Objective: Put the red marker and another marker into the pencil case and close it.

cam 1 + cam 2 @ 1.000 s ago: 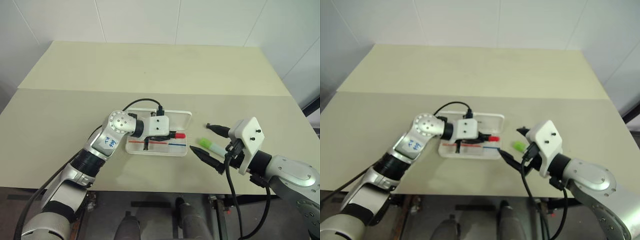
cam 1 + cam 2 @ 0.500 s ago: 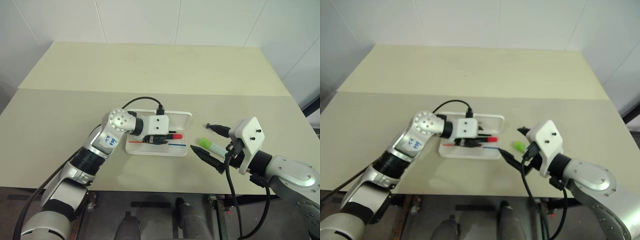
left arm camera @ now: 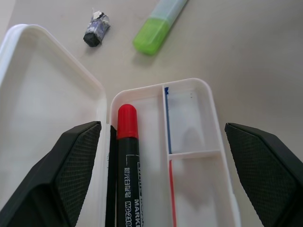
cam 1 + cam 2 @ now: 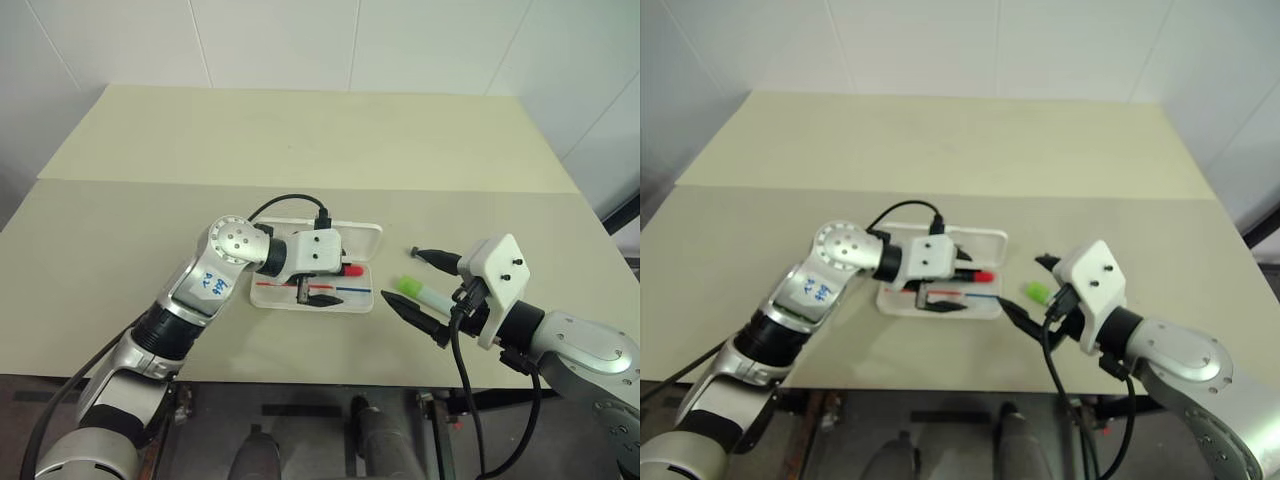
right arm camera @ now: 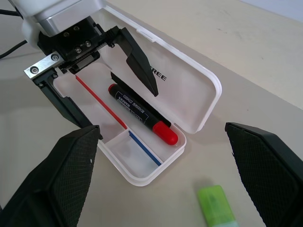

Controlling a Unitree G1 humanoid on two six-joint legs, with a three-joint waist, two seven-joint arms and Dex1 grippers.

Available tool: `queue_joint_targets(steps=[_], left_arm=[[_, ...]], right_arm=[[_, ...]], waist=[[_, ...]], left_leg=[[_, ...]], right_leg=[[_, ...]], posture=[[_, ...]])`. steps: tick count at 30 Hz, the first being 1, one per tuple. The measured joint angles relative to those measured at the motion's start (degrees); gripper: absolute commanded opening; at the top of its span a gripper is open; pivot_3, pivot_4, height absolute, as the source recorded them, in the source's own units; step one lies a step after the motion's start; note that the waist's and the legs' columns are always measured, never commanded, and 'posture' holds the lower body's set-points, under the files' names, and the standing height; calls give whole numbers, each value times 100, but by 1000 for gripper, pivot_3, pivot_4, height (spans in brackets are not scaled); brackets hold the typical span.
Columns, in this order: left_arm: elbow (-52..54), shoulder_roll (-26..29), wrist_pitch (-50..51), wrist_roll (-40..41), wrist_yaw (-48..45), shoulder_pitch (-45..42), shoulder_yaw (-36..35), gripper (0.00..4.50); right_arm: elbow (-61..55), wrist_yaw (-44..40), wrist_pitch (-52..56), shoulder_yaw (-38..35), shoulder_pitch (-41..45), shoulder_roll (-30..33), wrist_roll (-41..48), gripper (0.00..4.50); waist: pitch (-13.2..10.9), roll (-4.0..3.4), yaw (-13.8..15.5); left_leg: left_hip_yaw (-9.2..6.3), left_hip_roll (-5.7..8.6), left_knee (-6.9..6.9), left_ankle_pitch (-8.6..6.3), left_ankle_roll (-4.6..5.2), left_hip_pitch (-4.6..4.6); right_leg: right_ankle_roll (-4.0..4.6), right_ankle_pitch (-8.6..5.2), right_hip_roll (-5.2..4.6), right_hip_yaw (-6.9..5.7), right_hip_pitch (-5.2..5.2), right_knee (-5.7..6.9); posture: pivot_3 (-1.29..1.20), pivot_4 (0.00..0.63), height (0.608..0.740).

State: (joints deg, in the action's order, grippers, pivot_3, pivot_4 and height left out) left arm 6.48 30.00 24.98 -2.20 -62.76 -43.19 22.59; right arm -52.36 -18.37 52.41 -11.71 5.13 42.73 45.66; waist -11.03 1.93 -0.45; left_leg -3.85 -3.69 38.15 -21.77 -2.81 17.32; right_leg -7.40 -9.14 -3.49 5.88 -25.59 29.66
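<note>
The green marker [image 4: 425,294] will lie flat inside the front compartment [image 4: 278,296] along the red divider when I lower it, because that compartment is long and empty.
The white pencil case [image 4: 358,297] lies open in the middle of the table, its lid [image 5: 189,99] flat behind the tray. The red marker [image 3: 127,156] rests in the tray's back compartment, red cap [image 4: 353,270] toward the right. My left gripper [image 4: 325,284] hovers just over the tray, open, one finger on either side of the tray and nothing held between them. The other marker, with a green cap [image 4: 424,294], lies on the table right of the case. My right gripper [image 4: 400,274] stands open above it, apart from it.
A tiny grey piece [image 3: 96,30] lies on the table near the green marker and the lid's corner. A seam crosses the tabletop [image 4: 300,140] behind the case. A white wall rises beyond the far edge.
My left gripper opened and let the red marker go into the case's tray, then lifted back a little. The right arm has not moved.
</note>
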Motion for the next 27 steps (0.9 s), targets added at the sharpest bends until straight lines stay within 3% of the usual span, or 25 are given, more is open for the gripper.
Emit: queue_joint_targets(steps=[16,27], left_arm=[[1202,-41,2425,1649,-49,-369,-503,4471],[1152,-445,2343,2491,440,-476,-1364,4471]], right_arm=[[1,-21,1,-101,-30,125,48,4500],[23,-143,0,-227,-181,220,89,4500]], waist=[[0,0,-140],[-1,1,-124]], left_leg=[[0,0,-6,-14,25,-9],[0,0,-8,-15,26,-8]], right_leg=[[-1,-22,1,0,0,9],[-2,-24,1,0,0,4]], posture=[[0,150,740],[0,150,740]])
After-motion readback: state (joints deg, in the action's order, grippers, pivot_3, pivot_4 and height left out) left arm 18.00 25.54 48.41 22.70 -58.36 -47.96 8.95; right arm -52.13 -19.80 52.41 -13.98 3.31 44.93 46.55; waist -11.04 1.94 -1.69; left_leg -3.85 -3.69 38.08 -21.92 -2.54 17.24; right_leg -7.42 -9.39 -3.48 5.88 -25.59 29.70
